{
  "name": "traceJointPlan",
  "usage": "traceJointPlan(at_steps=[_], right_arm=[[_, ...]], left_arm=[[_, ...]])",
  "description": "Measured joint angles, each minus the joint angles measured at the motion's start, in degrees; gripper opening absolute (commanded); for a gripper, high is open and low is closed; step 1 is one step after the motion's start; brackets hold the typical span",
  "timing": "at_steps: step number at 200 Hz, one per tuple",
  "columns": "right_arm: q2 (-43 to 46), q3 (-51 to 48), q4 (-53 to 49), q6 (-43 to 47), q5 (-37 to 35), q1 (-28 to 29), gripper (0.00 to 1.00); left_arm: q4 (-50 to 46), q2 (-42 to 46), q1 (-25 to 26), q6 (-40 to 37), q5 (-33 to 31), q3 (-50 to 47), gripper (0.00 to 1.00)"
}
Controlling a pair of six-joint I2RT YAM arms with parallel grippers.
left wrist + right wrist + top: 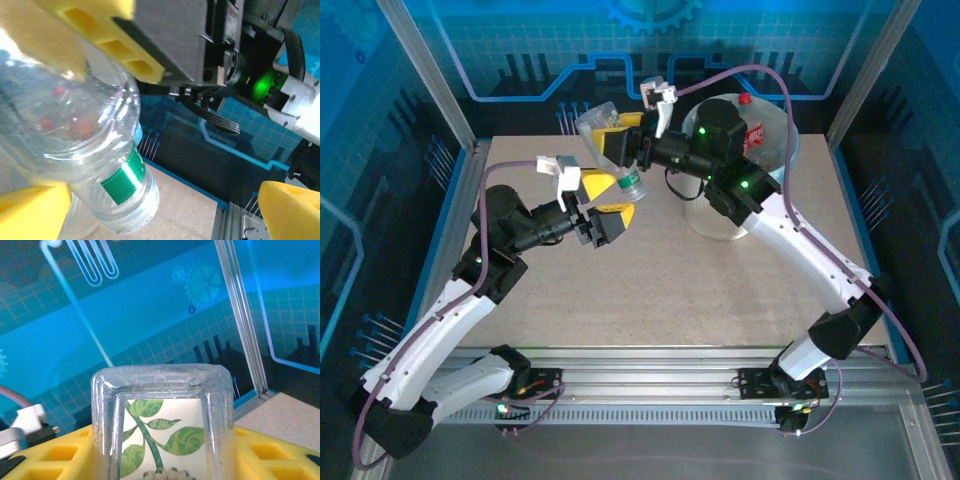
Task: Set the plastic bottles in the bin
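The clear bottle (595, 117) is hanging at a tilt across my right gripper, so my left gripper should hold the bottle's neck end (631, 182) steady while my right gripper opens and grips the bottle straighter.
A clear plastic bottle (605, 122) with a green neck band hangs tilted above the table's back, a little left of the middle, cap end down. My right gripper (617, 140) is shut on its body; in the right wrist view the squarish bottle (162, 390) with a green leaf label sits between yellow fingers (280, 455). My left gripper (605, 202) stands open around the bottle's cap end. In the left wrist view the neck and cap (125, 200) hang close by the left yellow finger (30, 212), well apart from the other. The bin (720, 222) stands at the back right, partly behind the right arm.
Inside the bin lies a bottle with a red cap (745, 100) and a red label. Aluminium frame posts and blue panels wall the table's back and sides. Bare tabletop (650, 290) stretches in front of both grippers.
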State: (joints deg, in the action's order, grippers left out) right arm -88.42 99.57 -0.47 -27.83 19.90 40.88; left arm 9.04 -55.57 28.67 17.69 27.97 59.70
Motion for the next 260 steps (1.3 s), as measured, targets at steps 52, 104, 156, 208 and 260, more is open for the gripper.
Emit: traceJointPlan(at_steps=[52, 104, 156, 208, 260], right_arm=[[4.3, -7.1, 10.1, -7.1, 2.3, 3.4, 0.52], [5.0, -8.0, 12.4, -8.0, 3.9, 3.7, 0.64], [6.1, -1.7, -4.2, 3.4, 5.5, 4.7, 0.74], [3.8, 10.6, -24.9, 15.4, 11.1, 4.4, 0.59], [3.9, 9.9, -29.5, 19.4, 13.9, 3.6, 0.79]], left_arm=[[5.6, -2.1, 1.0, 1.4, -0.7, 0.7, 0.81], [7.2, -2.0, 1.2, 3.0, -1.2, 0.8, 0.42], [1.8, -0.3, 1.5, -2.8, -0.7, 0.9, 0.32], [-9.3, 2.4, 1.6, -11.2, 1.7, 3.7, 0.4], [-13.5, 2.6, 1.6, -13.7, 5.4, 4.0, 0.4]])
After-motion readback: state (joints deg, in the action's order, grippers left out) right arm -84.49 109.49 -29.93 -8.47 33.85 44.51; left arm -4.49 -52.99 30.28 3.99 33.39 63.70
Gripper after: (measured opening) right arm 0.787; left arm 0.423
